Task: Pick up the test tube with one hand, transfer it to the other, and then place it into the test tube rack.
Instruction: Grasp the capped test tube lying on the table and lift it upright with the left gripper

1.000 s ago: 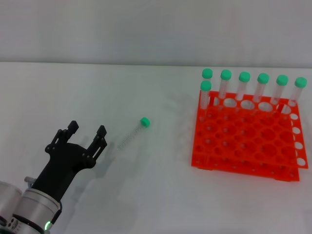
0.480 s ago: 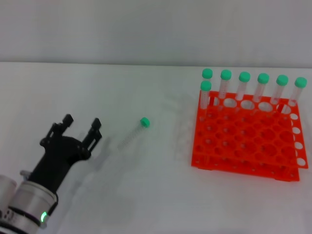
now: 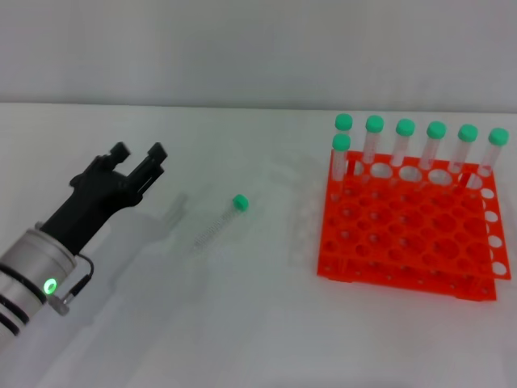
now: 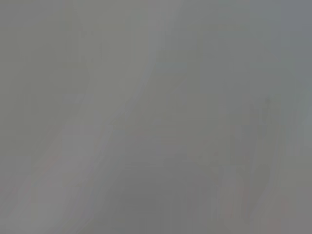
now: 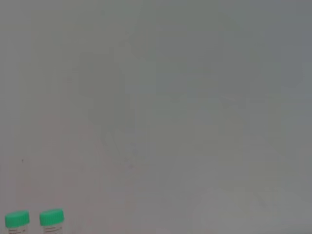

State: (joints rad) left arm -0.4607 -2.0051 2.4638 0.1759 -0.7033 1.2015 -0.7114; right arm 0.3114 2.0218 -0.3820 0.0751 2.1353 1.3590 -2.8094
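My left gripper is aimed past the test tube at the pale wall [image 3: 174, 61]. Next, I turn it to point down and come across the test tube's clear body [image 3: 212, 231] below the cap.
A clear test tube [image 3: 216, 224] with a green cap lies flat on the white table, cap toward the back right. My left gripper [image 3: 140, 153] is open and empty, raised above the table to the left of the tube and apart from it. The orange-red rack [image 3: 408, 234] stands on the right with several green-capped tubes [image 3: 404, 144] upright along its back row. The right gripper is out of view. The right wrist view shows only two green caps [image 5: 35, 218] at its edge. The left wrist view shows only blank grey.
A pale wall runs behind the table's far edge. White tabletop [image 3: 242, 315] lies between the loose tube and the rack and in front of both.
My left gripper has risen and moved away toward the back left, from near the tube's lower end to a spot higher and farther from it. The tube has not moved.
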